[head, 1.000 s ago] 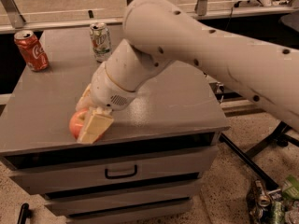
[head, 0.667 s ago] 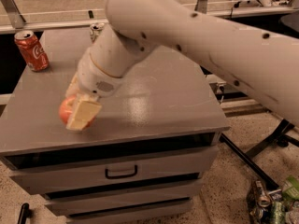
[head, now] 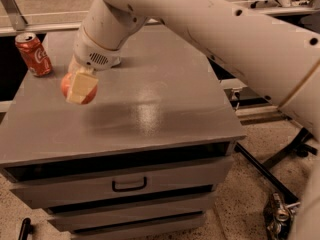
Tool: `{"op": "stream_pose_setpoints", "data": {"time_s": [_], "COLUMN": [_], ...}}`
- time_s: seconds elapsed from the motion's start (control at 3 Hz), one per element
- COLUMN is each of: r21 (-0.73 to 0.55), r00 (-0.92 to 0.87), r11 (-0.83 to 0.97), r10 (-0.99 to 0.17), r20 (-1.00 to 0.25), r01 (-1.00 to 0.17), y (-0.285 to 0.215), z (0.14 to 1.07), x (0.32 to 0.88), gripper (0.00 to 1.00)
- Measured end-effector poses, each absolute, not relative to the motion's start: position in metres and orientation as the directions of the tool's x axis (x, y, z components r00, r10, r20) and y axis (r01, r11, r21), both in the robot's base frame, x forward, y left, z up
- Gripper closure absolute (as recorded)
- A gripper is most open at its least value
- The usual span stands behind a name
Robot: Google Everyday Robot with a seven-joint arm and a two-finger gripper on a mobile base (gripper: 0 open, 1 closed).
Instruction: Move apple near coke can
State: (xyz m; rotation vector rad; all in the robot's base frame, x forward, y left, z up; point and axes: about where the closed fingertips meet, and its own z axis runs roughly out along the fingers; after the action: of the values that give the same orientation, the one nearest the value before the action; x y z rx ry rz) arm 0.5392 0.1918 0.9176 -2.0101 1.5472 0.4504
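Note:
My gripper should keep carrying the apple to the coke can (head: 34,54) until it rests close to the can, because the top (head: 56,70) is clear from the apple to there.
The pinkish-red apple (head: 67,87) is held in my gripper (head: 80,86), whose cream-coloured fingers (head: 81,85) are closed around it, above the left part of the grey cabinet top (head: 150,109). The red coke can (head: 33,54) stands upright near the back left corner of the top, a short way up and to the left of the apple. My white arm reaches in from the upper right and hides the back middle of the top.
The cabinet has drawers with a dark handle (head: 129,185) at the front. A crushed can or small object (head: 278,217) lies on the speckled floor at lower right. Dark metal legs (head: 280,159) stand to the right.
My gripper has carried the apple leftward and toward the back, closer to the coke can. The white-and-green can seen earlier is now hidden behind my arm.

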Motion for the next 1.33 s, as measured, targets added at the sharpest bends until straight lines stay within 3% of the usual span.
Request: {"op": "stream_pose_setpoints", "data": {"time_s": [0.67, 1.33], "r21": [-0.33, -0.301], "r00": [0.218, 0.13], "r11": [0.041, 0.226], "r10": [-0.675, -0.559], "r20": [-0.705, -0.819], "r01": [-0.943, -0.927], "y": [0.207, 0.26], "z": [0.906, 0.883], "x": [0.627, 0.66], "gripper": [1.0, 1.0]}}
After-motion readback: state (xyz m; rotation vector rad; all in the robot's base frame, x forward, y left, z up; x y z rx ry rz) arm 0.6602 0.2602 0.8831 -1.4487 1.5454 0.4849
